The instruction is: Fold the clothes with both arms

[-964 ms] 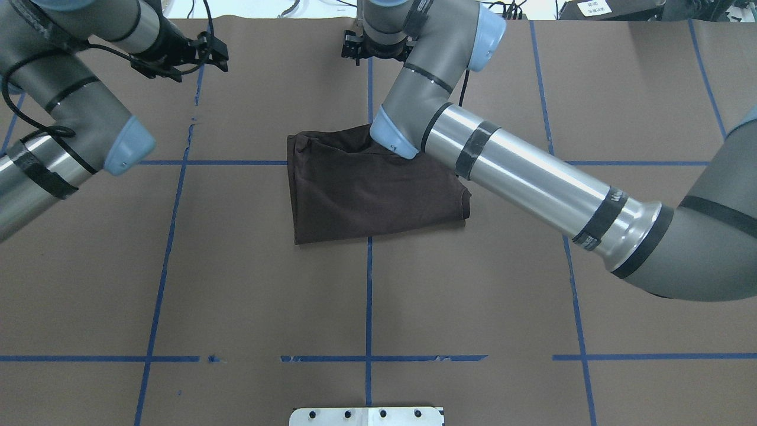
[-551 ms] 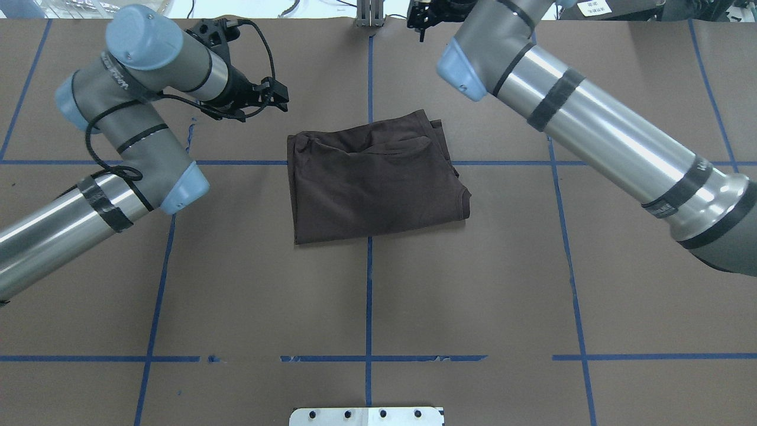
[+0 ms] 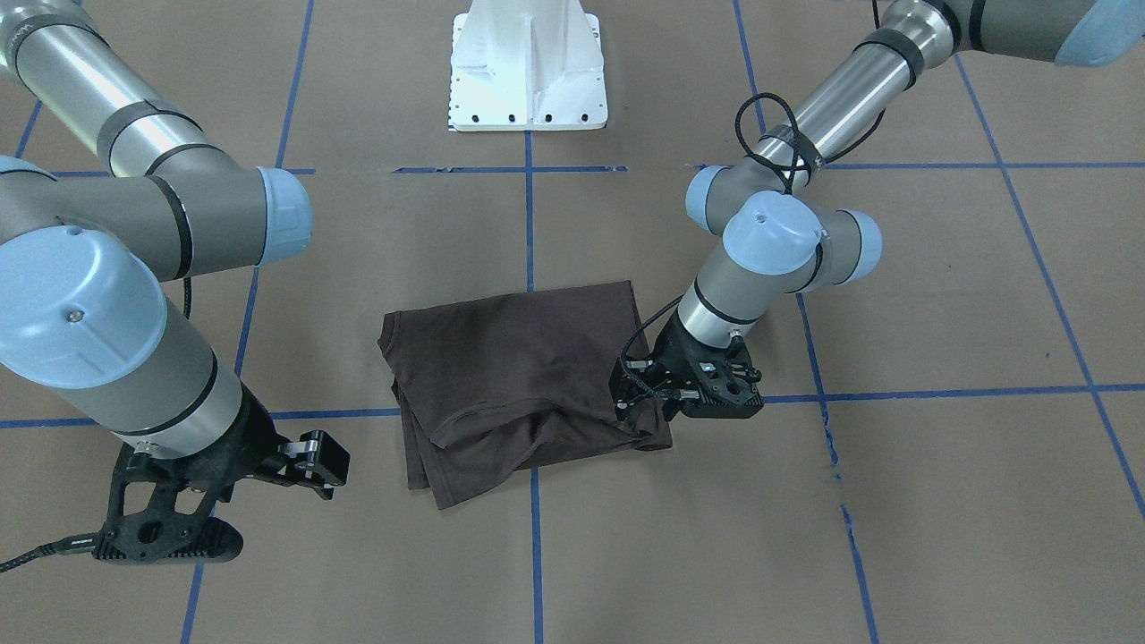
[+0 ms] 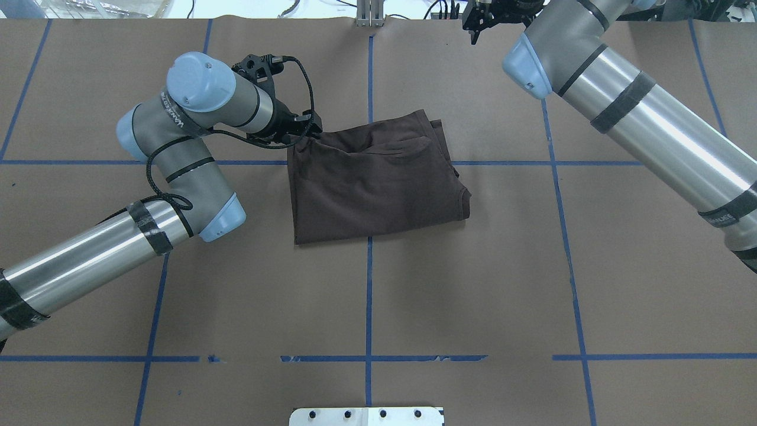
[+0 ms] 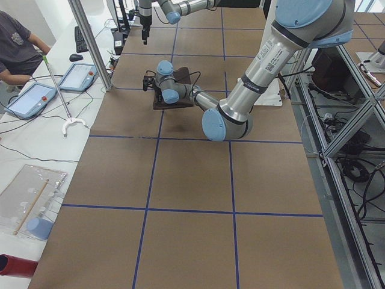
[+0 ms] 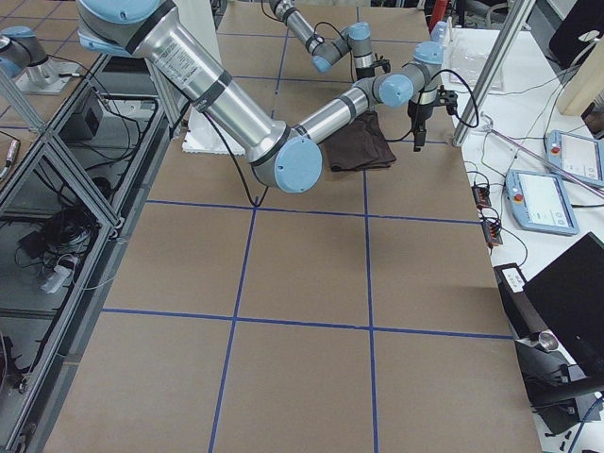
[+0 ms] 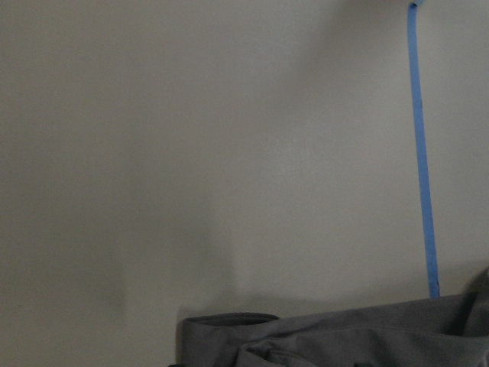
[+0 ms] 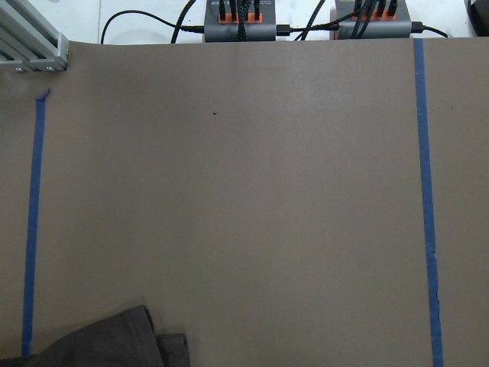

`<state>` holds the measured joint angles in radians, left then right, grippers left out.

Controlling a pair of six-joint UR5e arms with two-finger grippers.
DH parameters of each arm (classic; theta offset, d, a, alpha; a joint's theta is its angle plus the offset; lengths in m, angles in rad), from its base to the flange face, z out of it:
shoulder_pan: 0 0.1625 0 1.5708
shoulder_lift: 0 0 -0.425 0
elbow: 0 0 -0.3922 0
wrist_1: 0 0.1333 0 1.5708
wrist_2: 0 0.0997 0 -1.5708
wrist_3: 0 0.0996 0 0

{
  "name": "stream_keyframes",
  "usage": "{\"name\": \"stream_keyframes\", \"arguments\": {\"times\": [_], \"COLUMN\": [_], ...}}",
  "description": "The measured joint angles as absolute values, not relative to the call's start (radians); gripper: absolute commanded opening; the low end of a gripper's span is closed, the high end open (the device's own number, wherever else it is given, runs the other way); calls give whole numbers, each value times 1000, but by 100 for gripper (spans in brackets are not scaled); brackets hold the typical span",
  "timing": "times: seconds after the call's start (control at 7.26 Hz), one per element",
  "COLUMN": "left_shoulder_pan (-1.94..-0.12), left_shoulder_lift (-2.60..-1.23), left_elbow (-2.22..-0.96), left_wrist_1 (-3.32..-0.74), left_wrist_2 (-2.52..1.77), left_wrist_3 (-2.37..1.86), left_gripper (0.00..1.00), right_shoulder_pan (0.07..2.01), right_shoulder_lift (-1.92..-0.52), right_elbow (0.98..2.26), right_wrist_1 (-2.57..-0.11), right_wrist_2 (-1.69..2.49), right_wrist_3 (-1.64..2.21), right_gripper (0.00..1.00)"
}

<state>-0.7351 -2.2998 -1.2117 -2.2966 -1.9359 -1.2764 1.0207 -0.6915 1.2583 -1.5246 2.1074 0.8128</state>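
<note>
I expect the shirt (image 3: 515, 354) to smooth out first and then slide along, still folded, when I pull its corner, because slack ripples (image 3: 547, 422) run across the folded flap.
The clothes, one dark brown T-shirt (image 4: 372, 183), lie folded into a rough rectangle at the table's middle (image 3: 519, 376). My left gripper (image 4: 309, 131) is low at the shirt's far left corner, fingers at the cloth edge and seemingly open (image 3: 637, 404). Its wrist view holds the shirt's edge (image 7: 344, 336), brown table and a blue tape line. My right gripper (image 4: 473, 26) hangs open above the table's far edge, right of the shirt and apart from it (image 3: 326, 470). A shirt corner (image 8: 99, 344) lies at the bottom of its wrist view.
Blue tape lines (image 4: 369, 296) cross the brown table cover. The white pedestal base (image 3: 528, 63) stands at the robot's side. Cable boxes (image 8: 241, 19) and a metal post (image 4: 369, 15) line the far edge. A person (image 5: 18, 42) sits by tablets (image 5: 30, 99).
My left arm swung in from the far left and brought its gripper down to the shirt's far left corner. My right arm drew back from above the shirt toward the far right edge.
</note>
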Motion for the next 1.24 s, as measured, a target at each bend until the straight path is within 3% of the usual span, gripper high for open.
{"name": "stream_keyframes", "arguments": {"times": [0.69,1.1,1.24], "left_shoulder_pan": [-729,-729,-729], "left_shoulder_lift": [-2325,-2327,-2327], "left_elbow": [-1161,-1152,-1146], "left_wrist_1": [-2299,-2299,-2299], "left_wrist_2": [-1892,-1890,-1886], "left_wrist_3": [-1276,-1276,-1276], "left_gripper": [62,47,27], "right_shoulder_pan": [1022,1022,1022], "right_shoulder_lift": [-700,-701,-704], "right_elbow": [1261,1261,1265], "right_wrist_1": [-1522,-1520,-1520], "right_wrist_2": [2108,2108,2108], "right_wrist_3": [813,813,813], "right_gripper": [100,100,100]}}
